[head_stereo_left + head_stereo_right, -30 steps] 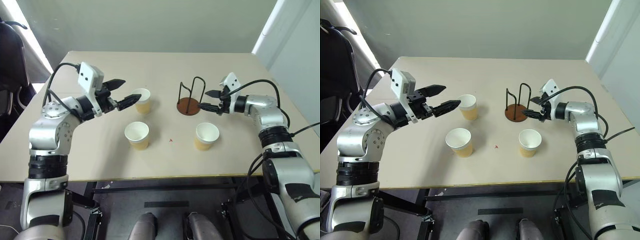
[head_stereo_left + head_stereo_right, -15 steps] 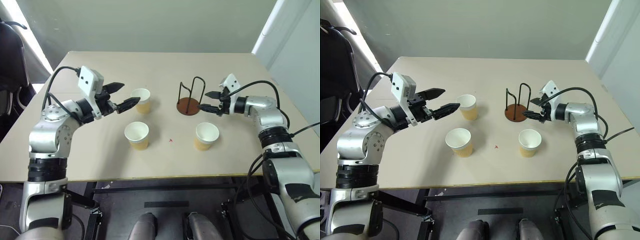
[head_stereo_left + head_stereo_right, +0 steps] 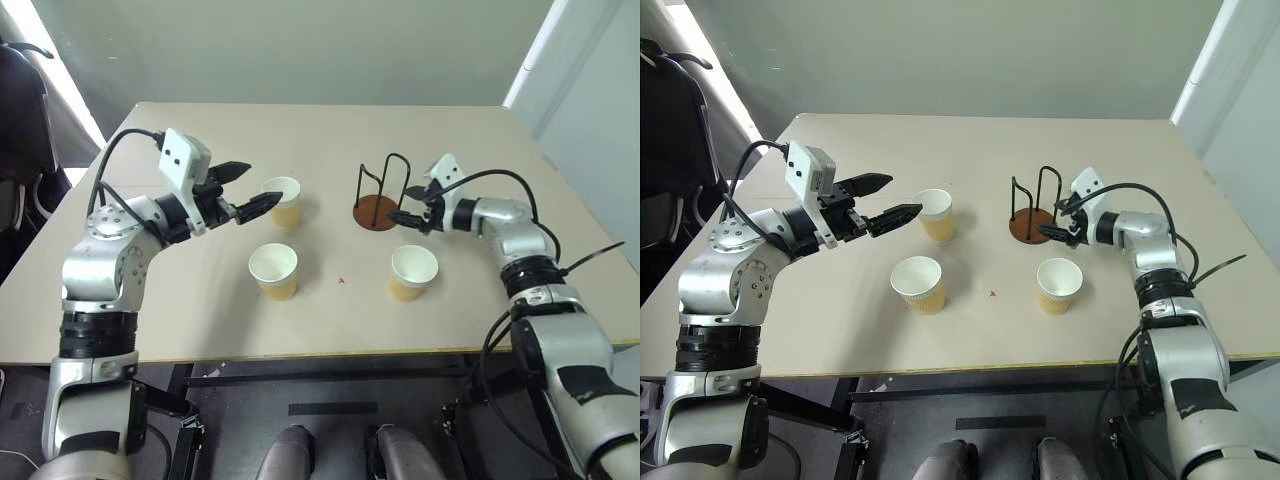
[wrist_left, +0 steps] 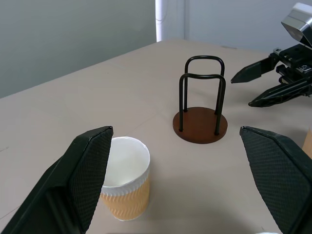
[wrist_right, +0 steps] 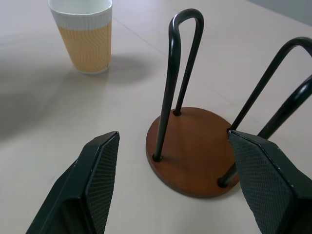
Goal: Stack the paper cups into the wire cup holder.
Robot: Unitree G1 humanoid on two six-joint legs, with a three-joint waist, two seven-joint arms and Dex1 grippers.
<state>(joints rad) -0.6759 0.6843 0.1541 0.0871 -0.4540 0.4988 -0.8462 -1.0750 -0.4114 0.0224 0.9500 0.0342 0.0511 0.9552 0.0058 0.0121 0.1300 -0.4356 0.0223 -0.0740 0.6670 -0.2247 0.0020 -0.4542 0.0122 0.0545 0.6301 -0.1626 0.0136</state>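
Note:
The holder's front hoop [image 5: 187,14] stands upright in line with my right gripper's open fingers. I should keep moving in until they close on the hoop's near leg [image 5: 164,119].
Three tan paper cups stand upright on the table: one at the back left [image 3: 284,201], one nearer on the left [image 3: 275,270] and one nearer on the right [image 3: 412,272]. The wire cup holder [image 3: 378,210], a reddish-brown disc with two black hoops, stands empty between the back cup and my right gripper. My left gripper [image 3: 262,182] hangs open just left of the back cup [image 4: 124,178], with nothing between its fingers [image 4: 87,170]. My right gripper [image 3: 402,203] is open at the holder's right edge, and its fingers [image 5: 97,180] straddle the disc [image 5: 192,151] from a little way back.
The beige table [image 3: 330,130] runs far behind the holder and cups. Its front edge lies close below the two nearer cups. A small red mark [image 3: 342,281] sits between those two cups. A dark chair [image 3: 20,110] stands off the table's left side.
My right gripper has slid left toward the wire cup holder, and its fingertips now reach the disc's right edge. The left gripper and the cups have stayed where they were.

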